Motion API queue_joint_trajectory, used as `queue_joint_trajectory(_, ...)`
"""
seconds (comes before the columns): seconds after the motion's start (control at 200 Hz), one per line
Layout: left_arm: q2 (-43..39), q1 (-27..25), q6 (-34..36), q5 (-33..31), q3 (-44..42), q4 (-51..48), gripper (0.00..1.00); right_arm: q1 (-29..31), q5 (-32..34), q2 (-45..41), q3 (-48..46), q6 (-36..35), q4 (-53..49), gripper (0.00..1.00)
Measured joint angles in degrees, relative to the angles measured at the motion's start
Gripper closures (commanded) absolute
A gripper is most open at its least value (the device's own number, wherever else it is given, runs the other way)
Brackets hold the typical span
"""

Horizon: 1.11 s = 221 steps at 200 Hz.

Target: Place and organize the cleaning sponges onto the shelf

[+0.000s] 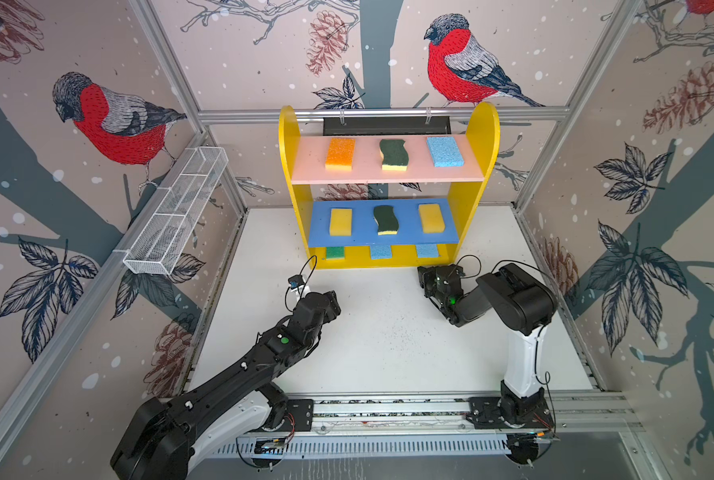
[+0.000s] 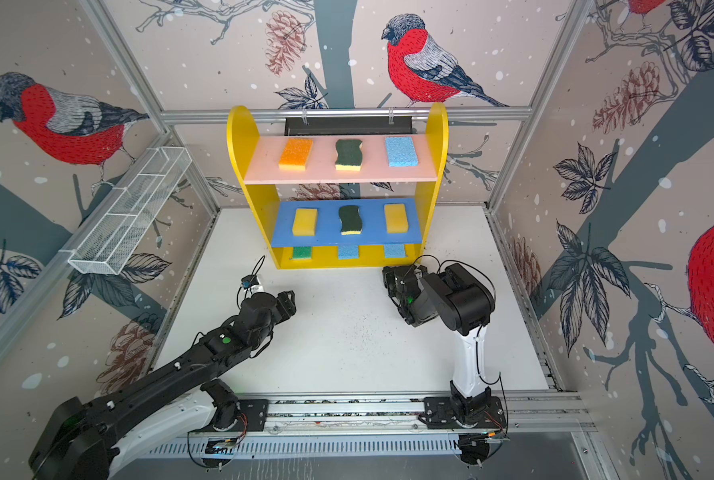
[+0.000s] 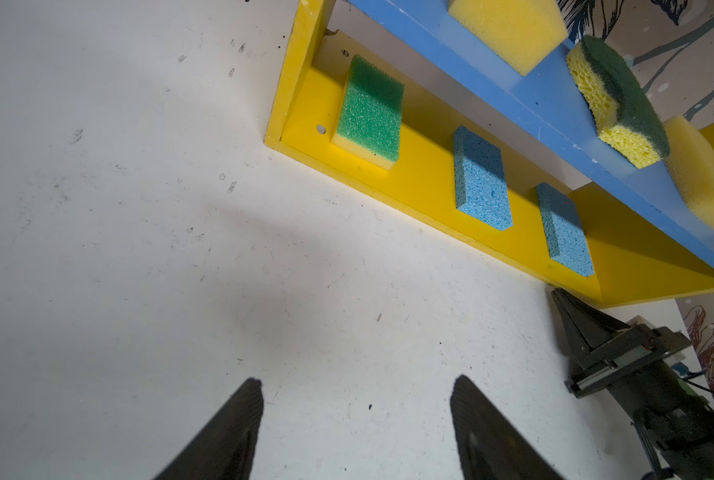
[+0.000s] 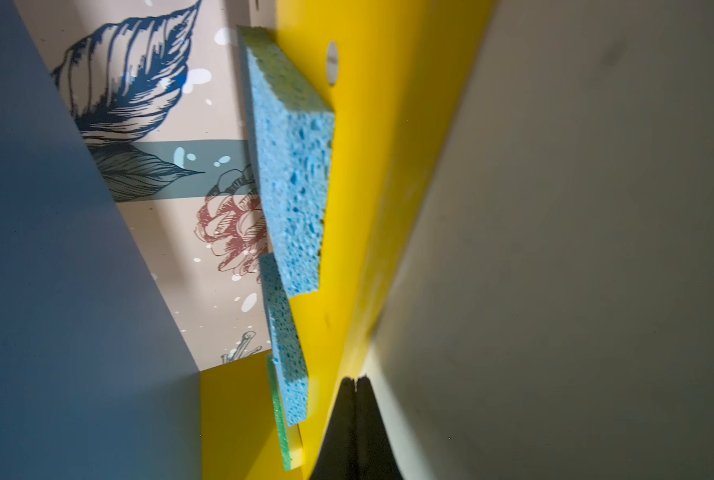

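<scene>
I should keep backing my right gripper away until it is clear of the shelf (image 1: 505, 248), then open it, as the sponges on the yellow base (image 1: 427, 250) lie inside its front edge.
The yellow shelf (image 1: 478, 137) holds all the cleaning sponges in view. Orange (image 1: 340, 153), wavy dark-green (image 1: 395, 154) and light blue (image 1: 444, 151) sponges lie on its pink board. Two yellow ones (image 1: 340, 221) (image 1: 431, 217) flank a wavy scourer (image 1: 385, 219) on the blue board. A green sponge (image 3: 370, 112) and two light blue ones (image 3: 482, 178) (image 3: 565, 230) lie on the base. My left gripper (image 3: 355, 386) hangs open and empty over the white table, in front of the shelf's left half. My right gripper (image 4: 355, 380) is shut and empty, its tip at the base's front edge on the right.
A white wire-mesh basket (image 1: 176, 216) hangs on the left wall rail, apart from both arms. The white table (image 1: 388, 340) spreads between the arms and the shelf. The blue board (image 4: 56, 249) overhangs the base close above my right gripper.
</scene>
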Motion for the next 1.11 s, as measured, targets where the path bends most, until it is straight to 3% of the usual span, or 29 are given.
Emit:
queue_joint_trajectory(0.255,-0.28,0.00,0.02,-0.70,0.00,-0.39,0.28,-2.05,0.13,-10.16,-3.32,-5.64,-15.41,0.99)
queue_joint_trajectory(0.57,-2.08,0.02,0.02,-1.60,-0.31,-0.72,0.27,-5.81,0.13,-15.23,-7.21,-9.05,-18.71,0.99)
queue_joint_trajectory(0.75,-3.26,0.00,1.07,-4.31,1.55,-3.98,0.26,-7.54,-0.48,-20.98,-6.05,-14.60,-28.17,0.98)
queue_joint_trajectory(0.86,-4.39,0.00,2.43,-6.14,2.82,-5.55,0.24,-7.21,-0.46,-26.16,-5.03,-18.78,-33.90,0.91)
queue_joint_trajectory(1.106,-4.90,0.00,5.55,-11.02,6.47,-10.05,0.18,-6.54,4.31,-38.27,-2.01,-29.27,-49.88,0.62)
